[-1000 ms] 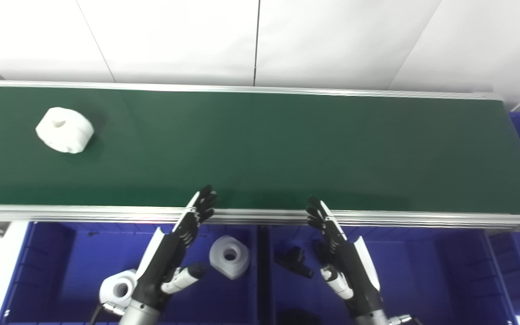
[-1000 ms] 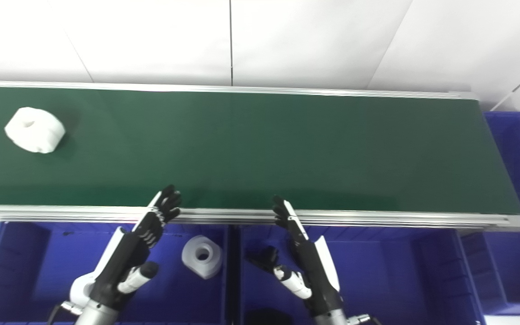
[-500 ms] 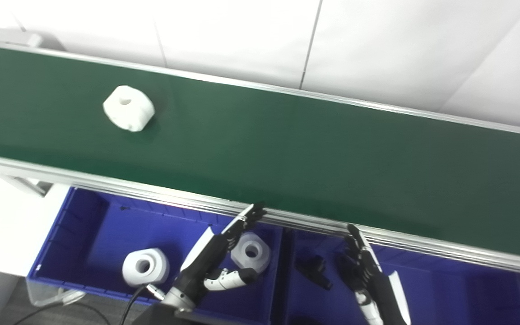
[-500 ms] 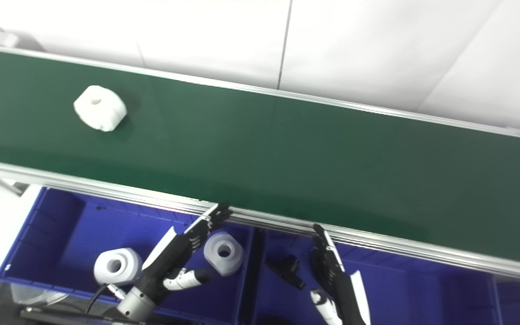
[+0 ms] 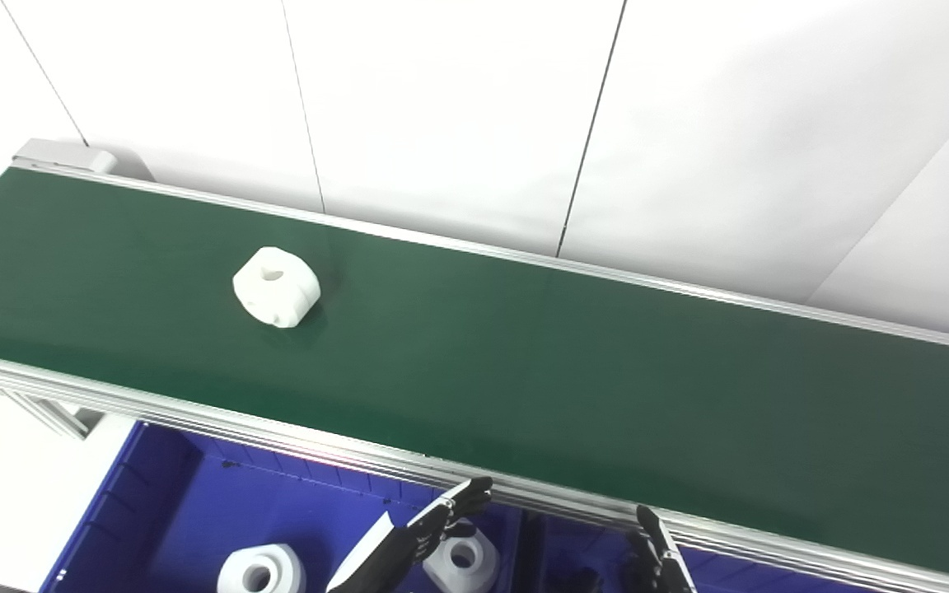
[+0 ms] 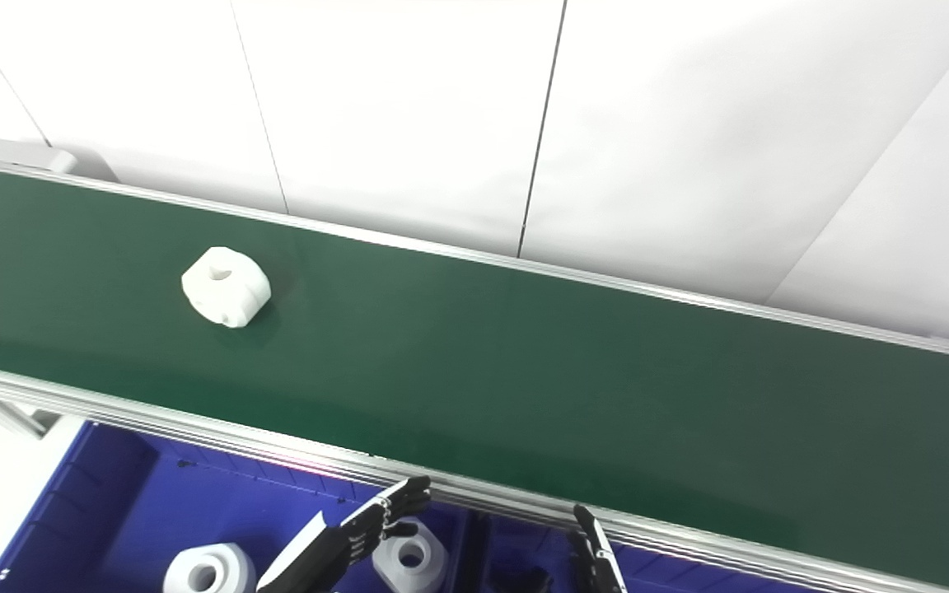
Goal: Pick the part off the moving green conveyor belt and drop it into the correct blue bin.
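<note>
A broad flat side is on the white round part, so the part will tip over flat with its hole facing up when the robot drops it into the blue bin.
A white round part with a centre hole lies on the green conveyor belt, left of middle; it also shows in the right eye view. My left hand is open, fingers stretched, low at the picture's bottom edge over the left blue bin, far from the part. My right hand shows only its stretched fingers at the bottom edge, below the belt's near rail. Both hands hold nothing.
The left blue bin holds two white parts. The belt's aluminium near rail runs between bins and belt. A white panelled wall stands behind the belt. A grey belt end block sits at far left.
The camera has tilted up and turned left, so hands and bins sank to the bottom edge. The white part has ridden rightward along the belt. Both hands stay open.
</note>
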